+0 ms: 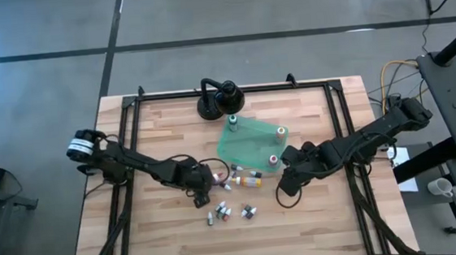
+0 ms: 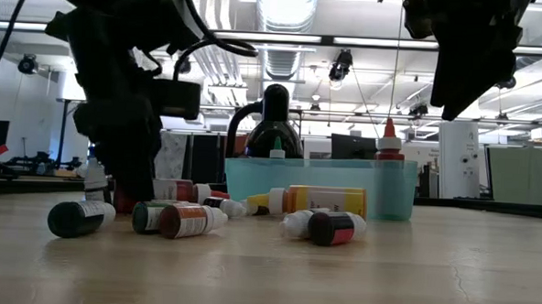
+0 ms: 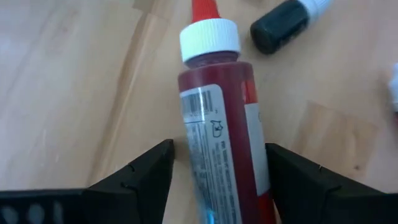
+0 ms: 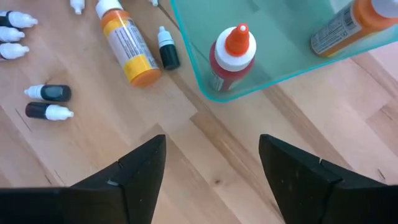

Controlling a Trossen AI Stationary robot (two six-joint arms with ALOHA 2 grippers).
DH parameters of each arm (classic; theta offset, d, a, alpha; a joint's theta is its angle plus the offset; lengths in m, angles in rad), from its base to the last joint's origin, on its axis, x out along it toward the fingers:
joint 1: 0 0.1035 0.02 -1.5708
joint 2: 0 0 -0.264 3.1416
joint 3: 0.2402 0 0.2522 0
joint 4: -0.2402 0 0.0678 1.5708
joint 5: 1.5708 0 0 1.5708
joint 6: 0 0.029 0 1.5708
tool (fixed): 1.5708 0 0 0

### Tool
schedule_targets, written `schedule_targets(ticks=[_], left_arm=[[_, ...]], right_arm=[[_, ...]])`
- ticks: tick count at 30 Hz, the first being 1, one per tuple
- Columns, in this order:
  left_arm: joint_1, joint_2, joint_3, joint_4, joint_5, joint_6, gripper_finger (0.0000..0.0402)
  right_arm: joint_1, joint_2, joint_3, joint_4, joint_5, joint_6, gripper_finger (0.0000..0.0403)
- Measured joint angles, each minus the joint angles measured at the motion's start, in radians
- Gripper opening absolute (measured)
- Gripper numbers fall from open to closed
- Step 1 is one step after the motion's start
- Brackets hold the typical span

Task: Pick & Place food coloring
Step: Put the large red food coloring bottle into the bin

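Note:
My left gripper should pick up the red bottle [image 3: 225, 134] and offer its white collar [image 3: 210, 39] to my right gripper, because the bottle lies flat at my left gripper and far from my right gripper.
Food coloring bottles lie scattered on the wooden table [image 1: 172, 246] in front of a translucent green tray [image 1: 250, 146]. More bottles are inside the tray, among them an upright red one [image 4: 231, 56] and an orange one [image 4: 354, 22]. My left gripper [image 3: 219, 144] is open and low over the table. Its fingers stand on either side of a lying red bottle [image 3: 217, 112] that has a white collar and a red tip. My right gripper [image 4: 211, 174] hangs open above bare wood by the tray's near corner [image 4: 211, 93], with nothing between its fingers. My left gripper comes slanting down from above, its fingers along the red bottle's body, the cap pointing away from them. One finger [image 3: 292, 174] stands right at the bottle's side [image 3: 258, 155]; I cannot tell whether it touches. The bottle lies flat on the table.
An orange-yellow bottle [image 4: 127, 43] and several small dark bottles [image 4: 50, 93] lie on the table near the tray. More small ones [image 1: 235, 212] lie toward the near edge. A black round-based stand [image 1: 218, 102] is behind the tray. A black frame [image 1: 130, 127] rims the table.

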Motion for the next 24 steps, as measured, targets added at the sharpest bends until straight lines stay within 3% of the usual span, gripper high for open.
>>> schedule_targets(ticks=[5,15,19,24], left_arm=[[0.0,0.023,0.014,-0.011,-0.009,0.022,0.0204],[0.003,-0.029,0.021,-0.022,-0.042,0.034,0.01],[0.004,-0.088,0.04,-0.022,-0.045,0.083,0.0097],[0.002,-0.187,0.093,0.001,-0.05,0.233,0.0108]], right_arm=[[0.0,0.0,0.0,0.001,0.0,-0.001,0.024],[0.014,-0.045,0.002,0.026,0.05,-0.007,0.0216],[0.017,-0.102,0.002,0.105,0.079,-0.075,0.0209],[0.017,-0.144,0.002,0.263,0.08,-0.291,0.0208]])
